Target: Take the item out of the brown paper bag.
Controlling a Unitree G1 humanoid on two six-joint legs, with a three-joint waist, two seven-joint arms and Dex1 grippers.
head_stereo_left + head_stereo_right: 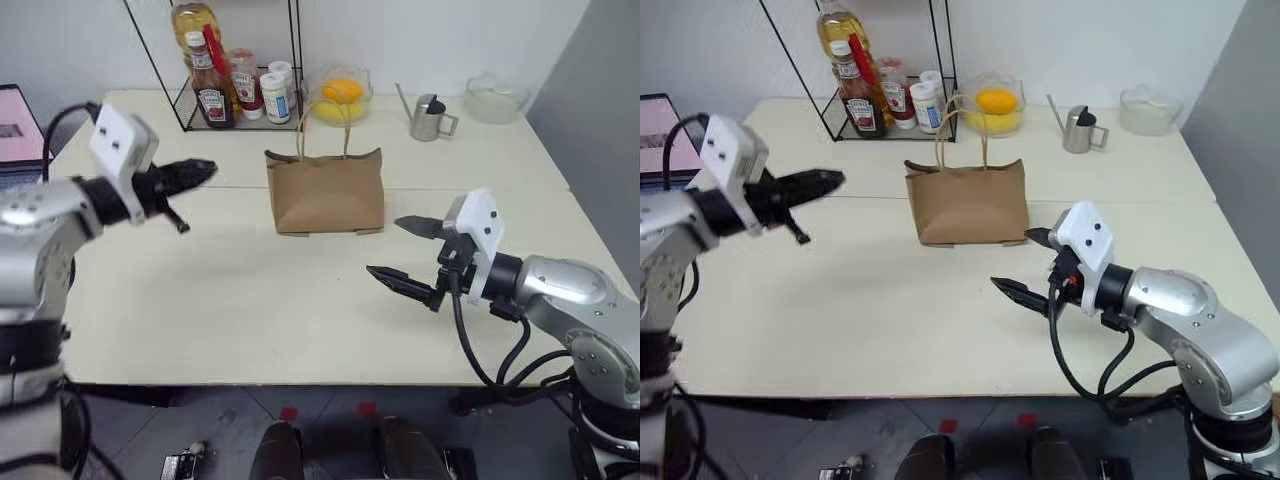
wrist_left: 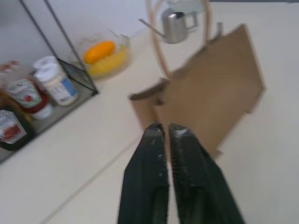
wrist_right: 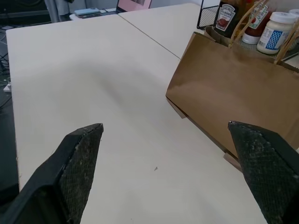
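Note:
Next, my right gripper moves back while my left gripper tilts the bag's handles [image 1: 302, 130] down toward the table's front edge, because the brown paper bag's opening [image 1: 325, 159] is facing up.
The brown paper bag [image 1: 326, 190] stands upright in the middle of the table, its two tan cord handles raised; the bag [image 2: 219, 88] [image 3: 233, 100] also takes up part of the left wrist view and of the right wrist view. The item is hidden from view. My left gripper [image 1: 200, 172] hovers above the table to the left of the bag, pointing at it, its fingers [image 2: 149, 186] shut with nothing between them. Nearer the front edge, to the right of the bag, my right gripper [image 1: 405, 252] stands wide open and empty, its fingertips [image 3: 84, 149] far apart.
A wire rack [image 1: 235, 80] with ketchup bottles [image 1: 211, 98], an oil bottle and white jars stands behind the bag. A glass bowl with an orange [image 1: 342, 92], a small metal watering can [image 1: 430, 117] and a second glass bowl [image 1: 495, 97] line the back. A laptop [image 1: 18, 135] sits far left.

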